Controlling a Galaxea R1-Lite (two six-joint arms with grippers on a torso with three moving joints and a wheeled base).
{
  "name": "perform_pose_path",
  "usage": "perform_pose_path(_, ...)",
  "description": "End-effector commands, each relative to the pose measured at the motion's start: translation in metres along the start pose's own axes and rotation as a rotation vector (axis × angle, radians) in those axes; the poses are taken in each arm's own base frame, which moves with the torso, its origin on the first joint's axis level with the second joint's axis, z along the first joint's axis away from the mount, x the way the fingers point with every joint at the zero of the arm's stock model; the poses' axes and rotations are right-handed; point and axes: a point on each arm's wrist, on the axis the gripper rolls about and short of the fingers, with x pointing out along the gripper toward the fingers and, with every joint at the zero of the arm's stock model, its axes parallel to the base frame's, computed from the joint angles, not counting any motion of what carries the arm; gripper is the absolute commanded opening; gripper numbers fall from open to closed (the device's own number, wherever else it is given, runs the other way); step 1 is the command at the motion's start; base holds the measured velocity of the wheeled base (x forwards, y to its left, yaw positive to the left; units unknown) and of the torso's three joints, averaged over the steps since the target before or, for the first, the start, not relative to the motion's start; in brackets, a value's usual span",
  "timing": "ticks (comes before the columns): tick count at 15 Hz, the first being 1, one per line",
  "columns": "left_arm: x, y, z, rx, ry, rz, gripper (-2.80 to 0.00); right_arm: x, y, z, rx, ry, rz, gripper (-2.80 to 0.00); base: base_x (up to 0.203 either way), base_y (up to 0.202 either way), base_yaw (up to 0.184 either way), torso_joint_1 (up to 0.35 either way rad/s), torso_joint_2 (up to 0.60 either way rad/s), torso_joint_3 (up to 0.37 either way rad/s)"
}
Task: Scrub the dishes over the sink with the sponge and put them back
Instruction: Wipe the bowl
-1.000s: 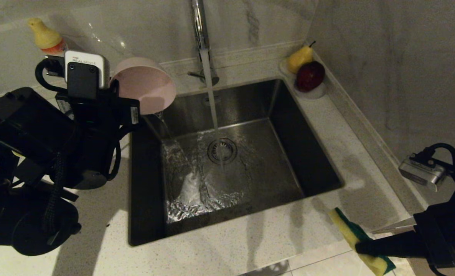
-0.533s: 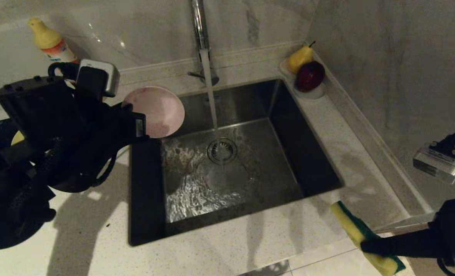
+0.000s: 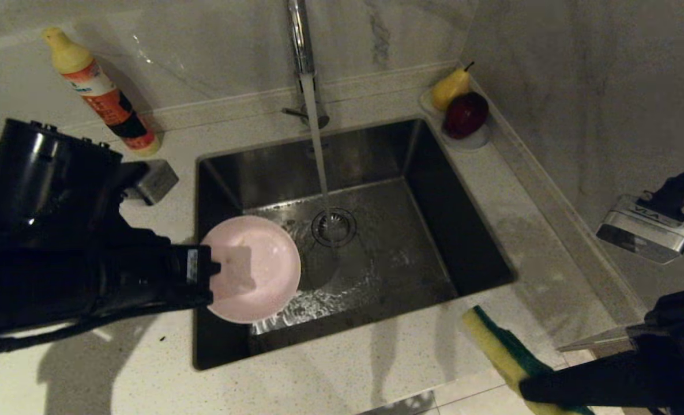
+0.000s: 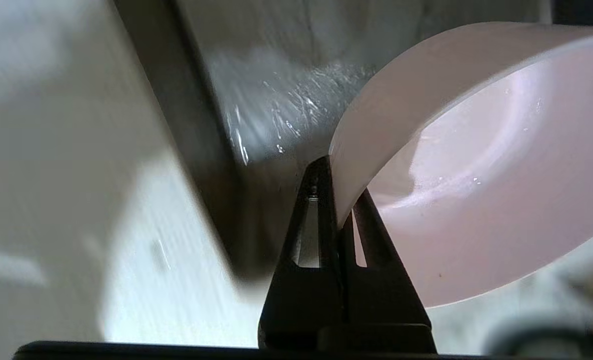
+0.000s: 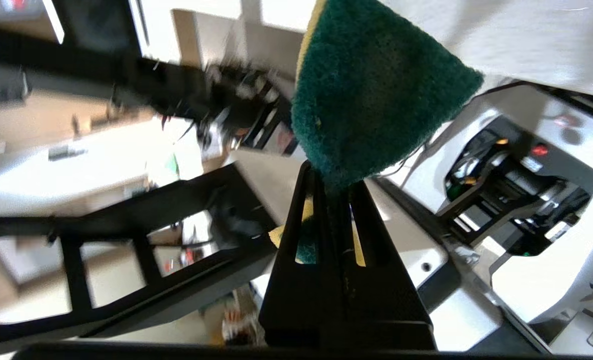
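Note:
The pale pink bowl hangs close to the sink's edge (image 3: 198,225), far from the sponge, so my left gripper should bring it toward the drain (image 3: 333,227) before my right gripper scrubs.
The pale pink bowl (image 3: 267,268) hangs opening-up over the front left of the sink (image 3: 434,230). My left gripper (image 3: 229,278) is shut on its near rim, one finger inside and one outside. The left wrist view shows the bowl (image 4: 476,175) wet inside and clamped in the left gripper (image 4: 339,200). Water runs from the tap (image 3: 299,40) onto the drain strainer (image 3: 334,226), just right of the bowl. My right gripper (image 3: 529,387) is shut on the sponge (image 3: 500,351) above the front right counter; in the right wrist view the sponge (image 5: 371,95) turns its green face to the camera, pinched in the gripper (image 5: 334,187).
A detergent bottle (image 3: 102,92) stands at the back left of the counter. A small white dish (image 3: 480,138) with a pear (image 3: 450,86) and a red apple (image 3: 466,113) sits in the back right corner by the wall. Counter surrounds the sink.
My left wrist has rolled and carried the pink bowl from the sink's back left rim forward and down, turning it opening-up. My right gripper has shifted the sponge leftward toward the sink.

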Motion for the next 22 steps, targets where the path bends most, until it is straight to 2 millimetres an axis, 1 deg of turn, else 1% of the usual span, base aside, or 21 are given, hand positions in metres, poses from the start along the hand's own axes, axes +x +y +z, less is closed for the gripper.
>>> perform_pose_path(1,-0.01,-0.005,-0.021,0.025,0.045,-0.04,-2.8,0.023,0.009,0.003,-0.023,0.087,0.018,-2.8,0.0,0.0,0.0,0.0,0.0,0.0)
perform_pose_path(2,-0.01,-0.008,-0.028,0.039,0.066,-0.051,-2.8,0.031,0.013,0.004,-0.037,0.105,0.016,-2.8,0.0,0.0,0.0,0.0,0.0,0.0)
perform_pose_path(4,-0.006,-0.011,-0.037,0.041,0.102,-0.062,-2.8,0.045,0.02,0.014,-0.061,0.121,0.017,-2.8,0.0,0.0,0.0,0.0,0.0,0.0)
perform_pose_path(7,0.005,-0.014,-0.053,0.052,0.177,-0.057,-2.8,0.072,0.025,0.023,-0.087,0.167,0.021,-2.8,0.0,0.0,0.0,0.0,0.0,0.0)
perform_pose_path(9,0.007,-0.016,-0.05,0.051,0.17,-0.054,-2.8,0.084,0.031,0.027,-0.117,0.185,0.037,-2.8,0.0,0.0,0.0,0.0,0.0,0.0)
perform_pose_path(11,0.011,-0.02,-0.044,0.038,0.154,-0.057,-2.8,0.097,0.038,0.036,-0.131,0.188,0.052,-2.8,0.0,0.0,0.0,0.0,0.0,0.0)
perform_pose_path(13,0.027,-0.03,-0.033,-0.02,0.104,-0.064,-2.8,0.112,0.04,0.04,-0.136,0.204,0.055,-2.8,0.0,0.0,0.0,0.0,0.0,0.0)
perform_pose_path(15,0.038,-0.035,-0.028,-0.039,0.073,-0.049,-2.8,0.121,0.043,0.043,-0.141,0.209,0.061,-2.8,0.0,0.0,0.0,0.0,0.0,0.0)
perform_pose_path(18,0.038,-0.04,-0.016,-0.075,0.031,-0.044,-2.8,0.142,0.04,0.05,-0.133,0.227,0.051,-2.8,0.0,0.0,0.0,0.0,0.0,0.0)
perform_pose_path(20,0.039,-0.041,-0.013,-0.086,0.015,-0.033,-2.8,0.159,0.037,0.055,-0.122,0.239,0.041,-2.8,0.0,0.0,0.0,0.0,0.0,0.0)
perform_pose_path(22,0.043,-0.043,-0.008,-0.103,-0.039,-0.008,-2.8,0.167,0.036,0.059,-0.115,0.239,0.038,-2.8,0.0,0.0,0.0,0.0,0.0,0.0)
